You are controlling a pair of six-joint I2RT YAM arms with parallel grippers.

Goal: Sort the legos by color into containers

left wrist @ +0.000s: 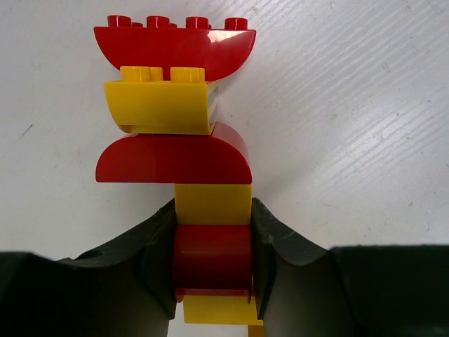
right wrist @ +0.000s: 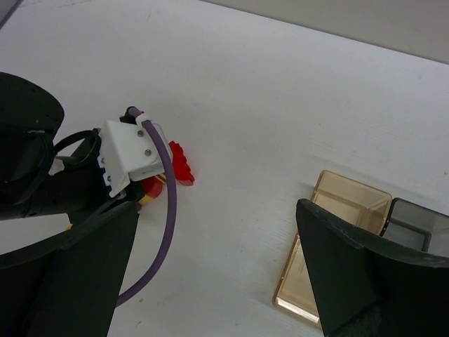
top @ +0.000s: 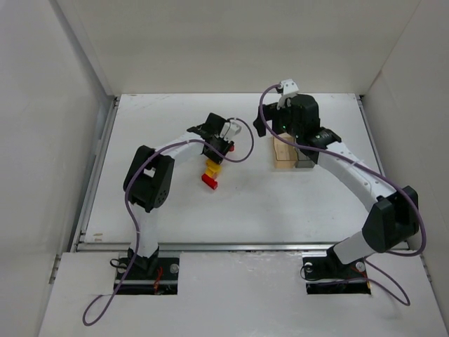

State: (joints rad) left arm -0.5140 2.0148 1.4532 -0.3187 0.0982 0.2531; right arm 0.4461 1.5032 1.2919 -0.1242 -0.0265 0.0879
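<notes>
Red and yellow bricks point(left wrist: 168, 132) are stuck together in one chain. Next, my left gripper raises the chain while my right gripper pulls on the chain's red end brick point(left wrist: 179, 50).
The legos are stuck together in one chain of red and yellow bricks point(top: 210, 173) lying on the white table left of centre. In the left wrist view the chain runs from a red curved brick point(left wrist: 175, 48) at the top down past a red brick point(left wrist: 212, 256) to yellow ones. My left gripper point(left wrist: 212, 261) is shut on that red brick, and it also shows in the top view point(top: 217, 154). My right gripper point(right wrist: 217, 277) is open and empty, hovering by the containers point(top: 278, 135). The amber bin point(right wrist: 351, 210) and the grey bin point(right wrist: 421, 226) stand joined and look empty.
The table is walled by white panels at the back and sides. The left arm's purple cable point(right wrist: 165, 232) loops near the lego chain. The bins point(top: 292, 156) sit right of centre, under the right arm's wrist.
</notes>
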